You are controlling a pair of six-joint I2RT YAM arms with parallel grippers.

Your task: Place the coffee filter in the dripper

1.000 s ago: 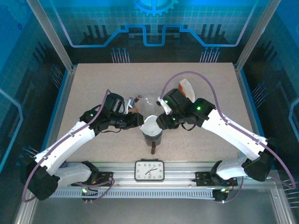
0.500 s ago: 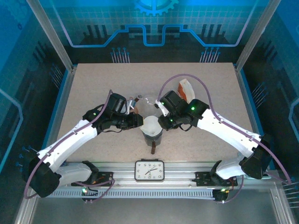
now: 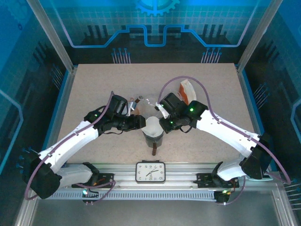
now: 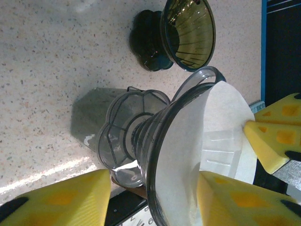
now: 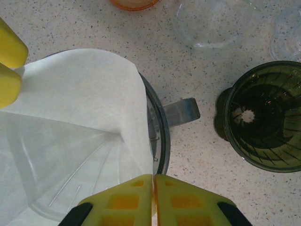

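Next, I open my right gripper and reach down with one finger inside the filter, because the coffee filter's edge stands above the clear dripper's rim.
The white paper coffee filter sits inside the clear dripper, its cone spread against the wall and one edge standing above the rim. My right gripper is shut, pinching the filter's near edge just inside the rim. In the left wrist view the filter lines the dripper. My left gripper is open, with one finger outside the dripper wall and one on the filter side. From above, the filter and dripper lie between the left gripper and right gripper.
A dark green dripper stands just beside the clear one, also in the left wrist view as the dark dripper. Clear glassware lies behind. An orange and white pack is at the back right. A clock sits at the near rail.
The right gripper has closed on the filter's edge and moved down. The left gripper has opened wider. The filter sits lower in the dripper.
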